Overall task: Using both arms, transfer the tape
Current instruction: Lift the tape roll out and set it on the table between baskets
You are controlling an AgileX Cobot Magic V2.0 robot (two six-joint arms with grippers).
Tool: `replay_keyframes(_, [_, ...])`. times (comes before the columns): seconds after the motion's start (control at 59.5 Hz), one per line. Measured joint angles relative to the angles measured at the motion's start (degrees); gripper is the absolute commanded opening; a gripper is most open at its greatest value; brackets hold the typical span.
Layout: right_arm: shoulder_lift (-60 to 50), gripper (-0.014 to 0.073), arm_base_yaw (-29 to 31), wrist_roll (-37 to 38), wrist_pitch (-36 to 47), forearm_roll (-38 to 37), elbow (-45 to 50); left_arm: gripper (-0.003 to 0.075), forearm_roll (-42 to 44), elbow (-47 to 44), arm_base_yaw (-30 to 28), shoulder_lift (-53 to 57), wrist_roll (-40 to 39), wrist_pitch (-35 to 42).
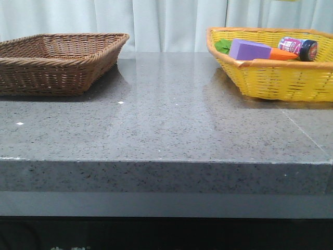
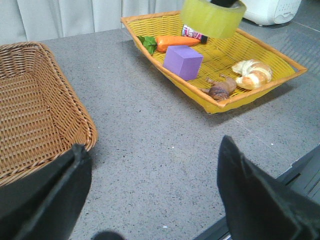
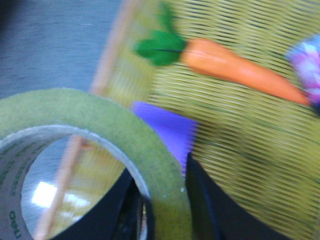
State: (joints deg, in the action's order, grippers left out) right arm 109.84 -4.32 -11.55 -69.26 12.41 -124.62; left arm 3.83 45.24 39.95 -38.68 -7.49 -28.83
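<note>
The tape [image 2: 211,20] is hanging clear above the yellow basket, so the robot's right gripper should go on carrying it to the open grey tabletop [image 1: 158,96] until the tape lies flat there.
The tape [image 2: 212,17], a glossy translucent yellow roll, hangs in the air over the far end of the yellow basket [image 2: 280,75]. My right gripper [image 3: 167,200] is shut on the tape [image 3: 100,107]: one black finger sits inside the pale core ring, the other against the outer face. The right wrist view is blurred. In the left wrist view my left gripper [image 2: 154,145] is open and holds nothing; it is well above the grey tabletop between the two baskets. Neither arm shows in the front view.
An empty brown wicker basket [image 1: 57,57] stands at the left. The yellow basket [image 1: 270,65] at the right holds a purple block [image 2: 183,62], a toy carrot [image 2: 175,41], a bottle [image 1: 299,47], a croissant [image 2: 252,73] and a brown snail figure [image 2: 221,89].
</note>
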Motion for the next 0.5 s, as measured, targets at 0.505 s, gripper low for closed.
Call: replay_keyframes(0.505, [3.30,0.0089,-20.26,-4.74,-0.29,0.25,2.29,0.0512,0.00,0.00,0.00,0.00,0.00,0.00])
